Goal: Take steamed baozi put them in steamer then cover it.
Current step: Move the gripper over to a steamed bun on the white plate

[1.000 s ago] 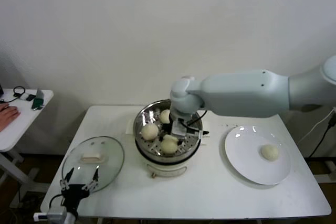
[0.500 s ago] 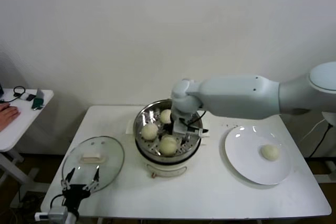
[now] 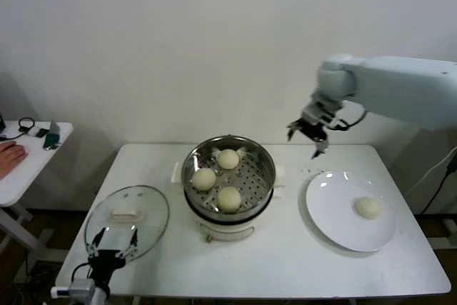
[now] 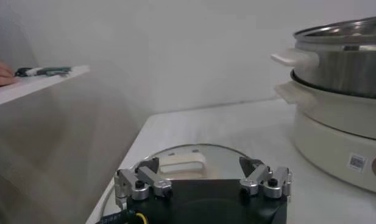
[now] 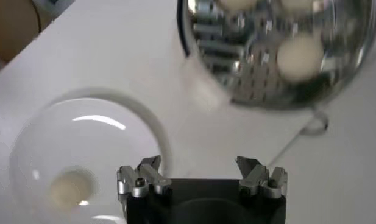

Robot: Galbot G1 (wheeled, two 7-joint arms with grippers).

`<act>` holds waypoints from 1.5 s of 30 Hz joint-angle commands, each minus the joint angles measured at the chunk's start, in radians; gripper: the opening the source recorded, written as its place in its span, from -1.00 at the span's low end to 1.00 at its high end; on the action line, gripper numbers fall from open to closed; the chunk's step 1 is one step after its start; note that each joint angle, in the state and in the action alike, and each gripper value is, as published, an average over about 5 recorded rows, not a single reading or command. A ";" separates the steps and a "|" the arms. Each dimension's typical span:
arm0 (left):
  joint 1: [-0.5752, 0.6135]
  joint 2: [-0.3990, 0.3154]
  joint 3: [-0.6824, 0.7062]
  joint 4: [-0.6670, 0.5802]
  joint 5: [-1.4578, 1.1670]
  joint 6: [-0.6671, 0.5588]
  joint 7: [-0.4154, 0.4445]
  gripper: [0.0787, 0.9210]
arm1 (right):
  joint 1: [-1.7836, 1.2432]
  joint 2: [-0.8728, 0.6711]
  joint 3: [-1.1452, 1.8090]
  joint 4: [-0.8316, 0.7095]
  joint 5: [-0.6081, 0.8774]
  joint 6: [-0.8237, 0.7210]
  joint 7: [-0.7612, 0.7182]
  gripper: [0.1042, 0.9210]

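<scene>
The baozi alone on the white plate [image 3: 368,208] is clear all round for the open fingers, so the robot's right gripper should keep moving toward it and close on its sides [image 3: 371,206].
The steamer [image 3: 229,208] stands mid-table with three baozi on its perforated tray: one at the back [image 3: 228,158], one on the left [image 3: 204,178], one at the front [image 3: 229,198]. A fourth baozi [image 3: 368,208] lies on the white plate [image 3: 335,219] at the right. My right gripper [image 3: 308,138] is open and empty, raised above the table between steamer and plate. Its wrist view shows the steamer [image 5: 340,73] and the plate's baozi [image 5: 67,188]. The glass cover [image 3: 127,219] lies flat at the front left. My left gripper [image 3: 111,251] is open, parked at the cover's near edge [image 4: 194,159].
A small white side table [image 3: 28,158] with a hand and small items stands at the far left. The white wall is close behind the main table. The steamer's side handle [image 4: 292,58] shows in the left wrist view.
My right gripper has let go of the third baozi in the steamer, risen out of the pot and swung right towards the plate. The left arm has not moved.
</scene>
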 commanded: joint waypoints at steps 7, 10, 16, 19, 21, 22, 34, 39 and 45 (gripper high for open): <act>-0.004 -0.001 0.003 0.011 0.006 0.000 0.003 0.77 | -0.376 -0.453 0.208 -0.117 -0.123 -0.153 0.015 0.76; -0.004 -0.006 0.003 0.013 0.009 0.000 0.003 0.77 | -0.484 -0.452 0.297 -0.147 -0.179 -0.156 0.030 0.76; 0.000 -0.013 0.005 0.022 0.016 -0.007 0.001 0.77 | -0.643 -0.398 0.432 -0.216 -0.225 -0.167 0.049 0.76; 0.004 -0.014 0.002 0.022 0.015 -0.009 0.001 0.77 | -0.687 -0.359 0.469 -0.240 -0.230 -0.175 0.056 0.76; 0.006 -0.014 -0.001 0.021 0.014 -0.009 0.000 0.77 | -0.709 -0.334 0.492 -0.260 -0.235 -0.178 0.062 0.76; 0.007 -0.014 -0.003 0.021 0.013 -0.010 0.000 0.77 | -0.718 -0.320 0.502 -0.272 -0.238 -0.178 0.065 0.76; 0.014 -0.013 -0.012 0.024 0.008 -0.014 -0.002 0.77 | -0.750 -0.235 0.552 -0.355 -0.234 -0.172 0.083 0.76; 0.008 -0.014 -0.011 0.026 0.009 -0.011 -0.002 0.77 | -0.760 -0.230 0.564 -0.353 -0.232 -0.174 0.084 0.72; 0.006 -0.013 -0.009 0.026 0.009 -0.008 -0.001 0.77 | -0.757 -0.228 0.561 -0.353 -0.242 -0.176 0.079 0.49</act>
